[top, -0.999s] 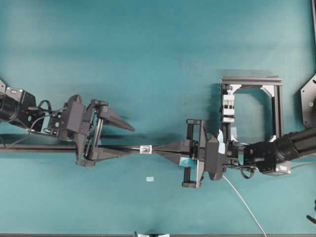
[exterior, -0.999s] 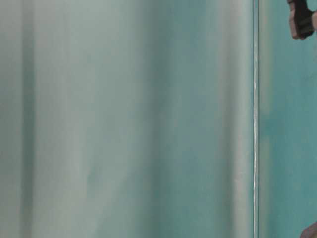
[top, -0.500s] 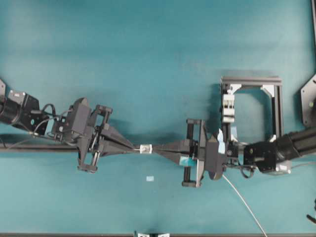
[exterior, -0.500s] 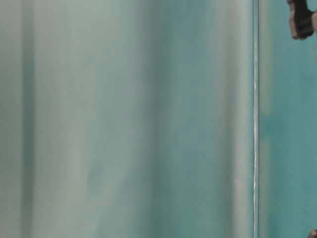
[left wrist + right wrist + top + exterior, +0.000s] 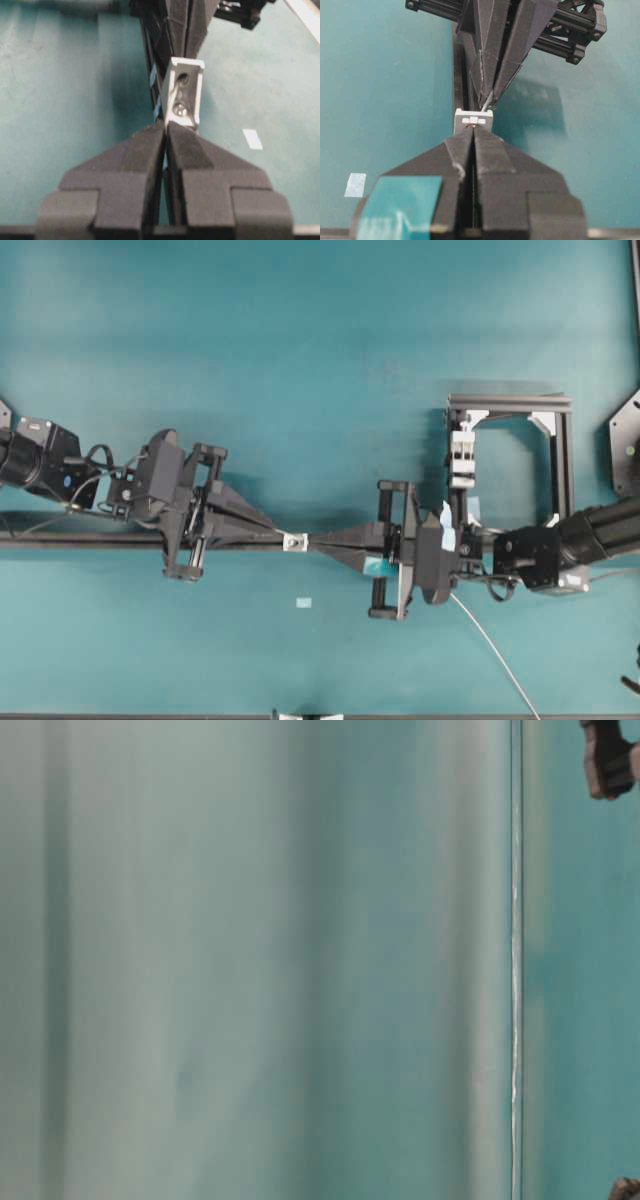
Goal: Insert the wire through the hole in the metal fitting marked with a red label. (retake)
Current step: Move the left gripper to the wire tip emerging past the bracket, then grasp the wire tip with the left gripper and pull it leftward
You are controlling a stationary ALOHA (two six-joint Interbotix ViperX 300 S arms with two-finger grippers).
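The wire's tip (image 5: 172, 100) is held in my left gripper while my right gripper clamps the wire at the metal fitting (image 5: 473, 120). Next, I open my right gripper before I pull the wire through.
The metal fitting (image 5: 295, 540), a tiny silver bracket, sits on the dark rail between the two grippers at mid-table. My right gripper (image 5: 312, 540) is shut on the wire just right of it, and a trace of red shows at its tips (image 5: 473, 131). In the left wrist view the fitting (image 5: 184, 95) faces me, with the hole (image 5: 184, 78) near its top. The wire (image 5: 175, 97), a thin pale strand, runs from that hole down into my left gripper (image 5: 166, 127), which is shut on it. My left gripper (image 5: 281, 535) sits just left of the fitting. A pale wire (image 5: 490, 640) trails from the right arm toward the table's front edge.
A black frame (image 5: 560, 455) carrying a white block clamp (image 5: 462, 458) stands behind the right arm. A small pale tape patch (image 5: 304, 602) lies in front of the grippers. A dark rail (image 5: 80, 538) runs under the left arm. The table-level view is blurred teal.
My left gripper's fingers have closed from wide open and now pinch the wire just left of the fitting. The right gripper and the fitting have not moved.
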